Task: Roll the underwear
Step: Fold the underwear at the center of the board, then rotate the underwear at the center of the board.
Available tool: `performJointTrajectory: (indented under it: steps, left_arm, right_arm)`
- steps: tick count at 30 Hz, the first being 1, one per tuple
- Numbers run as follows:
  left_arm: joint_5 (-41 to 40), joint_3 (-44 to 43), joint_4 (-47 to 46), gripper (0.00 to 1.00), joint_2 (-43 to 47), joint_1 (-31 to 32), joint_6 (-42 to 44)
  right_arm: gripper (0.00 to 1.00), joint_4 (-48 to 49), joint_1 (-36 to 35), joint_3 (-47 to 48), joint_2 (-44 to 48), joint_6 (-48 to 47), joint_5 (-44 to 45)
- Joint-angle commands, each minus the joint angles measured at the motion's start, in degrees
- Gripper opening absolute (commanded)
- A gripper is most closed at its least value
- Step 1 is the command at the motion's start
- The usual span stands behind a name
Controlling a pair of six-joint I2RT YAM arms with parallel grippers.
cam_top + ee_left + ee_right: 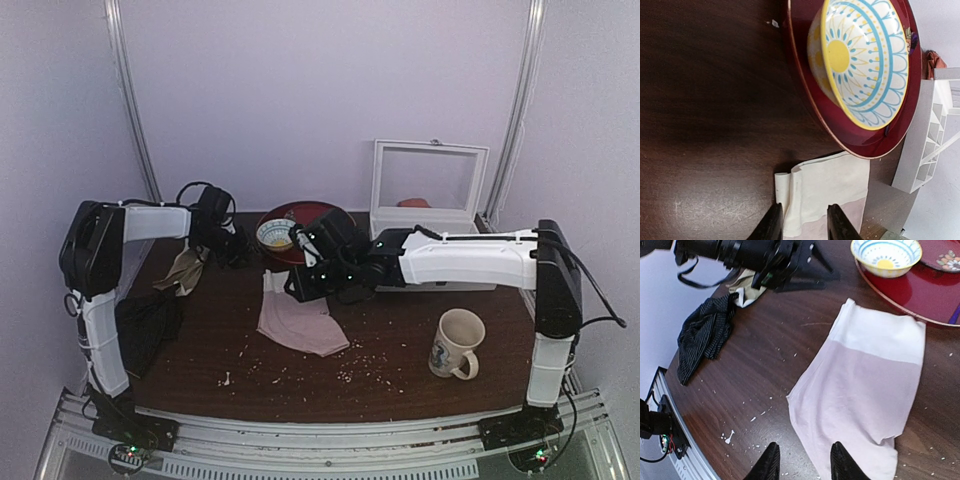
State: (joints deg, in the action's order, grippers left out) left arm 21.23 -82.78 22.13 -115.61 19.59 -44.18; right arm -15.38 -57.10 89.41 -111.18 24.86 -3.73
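Next, I pinch the folded corner (pixel 789 177) with my left gripper and pull the underwear away before rolling it, because the waistband's far edge (pixel 916 321) is up against the red plate.
The underwear (pixel 296 322) lies flat on the dark table, pale pink with a whitish waistband (pixel 826 184) at its far end, near the red plate. One waistband corner is folded over into a small roll. My left gripper (pixel 805 227) is open, its fingers straddling that waistband end without pinching it; from above the left gripper (pixel 243 256) sits just left of the plate. My right gripper (pixel 803 466) is open over the pink near edge of the underwear (pixel 865 385), nothing between its fingers. In the top view the right gripper (pixel 297 285) hovers over the garment's far part.
A patterned bowl (pixel 275 233) stands on a red plate (pixel 318 213) behind the garment. An open white box (pixel 428 195) is at the back right and a mug (pixel 457 343) at the front right. A black cloth (pixel 145 325) and a beige-olive cloth (pixel 183 270) lie left. Crumbs dot the table.
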Motion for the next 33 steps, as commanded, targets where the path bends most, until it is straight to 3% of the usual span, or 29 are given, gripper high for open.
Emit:
performJointTrajectory:
  steps: [1, 8, 24, 29, 33]
  left_arm:
    - [0.91, -0.3, -0.15, 0.44, -1.99, -0.28, -0.38]
    - [3.26, -1.51, -1.7, 0.51, -6.54, 0.04, -0.33]
    - [7.82, -1.07, -4.99, 0.51, -9.92, 1.03, -0.82]
    - [8.05, -1.17, -5.17, 0.4, -10.6, 1.14, -0.9]
    - [7.77, -1.53, -5.1, 0.25, -10.87, 1.15, -1.04]
  right_arm:
    - [0.32, 0.84, 1.11, -2.68, 0.8, 0.78, 2.32]
    - [0.31, 2.25, 1.15, -3.71, 0.46, 2.03, 1.45]
    - [0.31, 1.22, 1.15, -0.8, -2.64, 1.86, 1.04]
    - [0.31, 1.28, 1.14, -0.91, -2.65, 2.03, 0.94]
    - [0.31, 1.15, 1.17, -0.79, -2.71, 2.12, 0.89]
